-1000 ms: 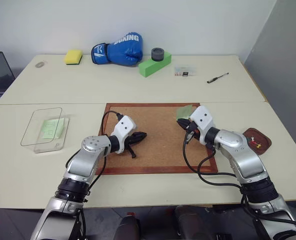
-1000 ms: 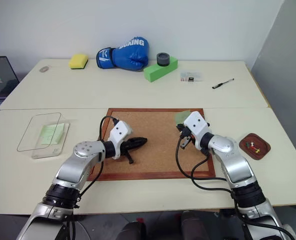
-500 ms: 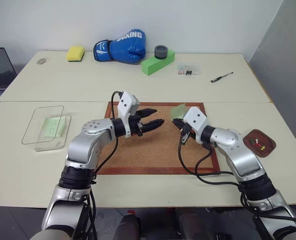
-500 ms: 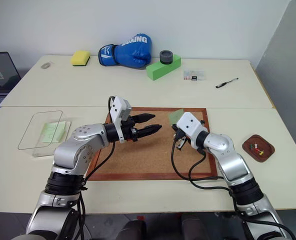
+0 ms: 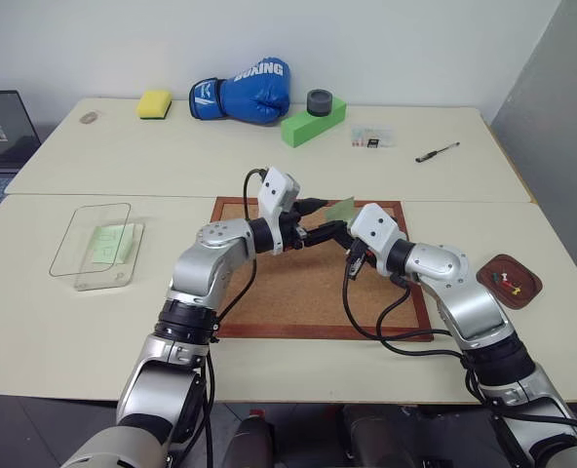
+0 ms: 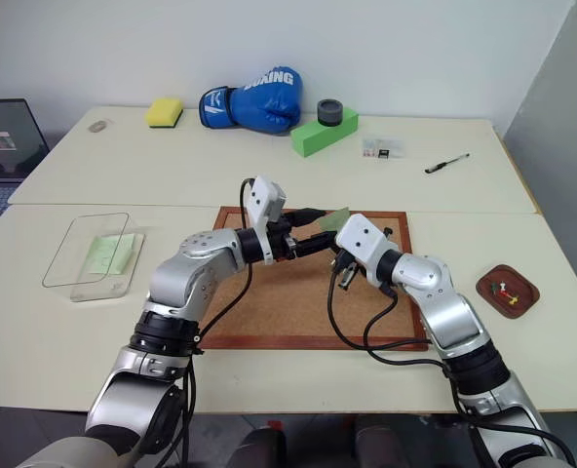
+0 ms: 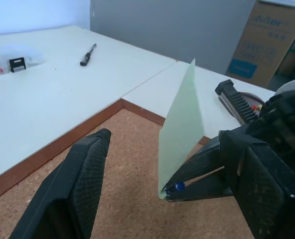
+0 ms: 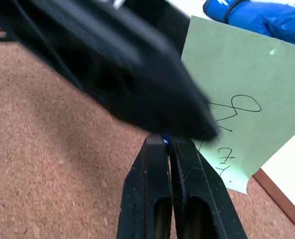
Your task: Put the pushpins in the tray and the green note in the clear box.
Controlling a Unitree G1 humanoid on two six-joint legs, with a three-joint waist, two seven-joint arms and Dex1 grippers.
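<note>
My gripper will get the green note (image 5: pixel 341 210) free in one piece when I pull it and the blue-headed pushpin (image 7: pixel 180 186) apart, because the pushpin goes through only the note's lower corner.
The green note (image 7: pixel 180 129) stands on edge above the corkboard (image 5: pixel 298 292), pierced at its lower corner by a blue-headed pushpin (image 7: pixel 179 186). My right gripper (image 8: pixel 165 142) is shut on that pin, and the note hangs from it. My left gripper (image 5: pixel 326 219) is open, with one finger (image 7: pixel 73 184) on each side of the note, apart from it. At the far right sits the brown tray (image 5: pixel 522 292) with red and yellow pushpins (image 5: pixel 508 278) in it. The clear box (image 5: pixel 74 234) lies at the left with another pale green slip (image 5: pixel 111 242) inside.
Along the back of the table lie a yellow sponge (image 5: pixel 154 103), a blue boxing glove (image 5: pixel 240 97), a green foam block (image 5: pixel 303 129) with a black roll on it, a small clear case (image 5: pixel 371 137) and a pen (image 5: pixel 437 151). A laptop (image 5: pixel 1 127) sits far left.
My left gripper rose off the corkboard, swung right to the right gripper and opened around the note. The right gripper kept its hold and hardly moved.
</note>
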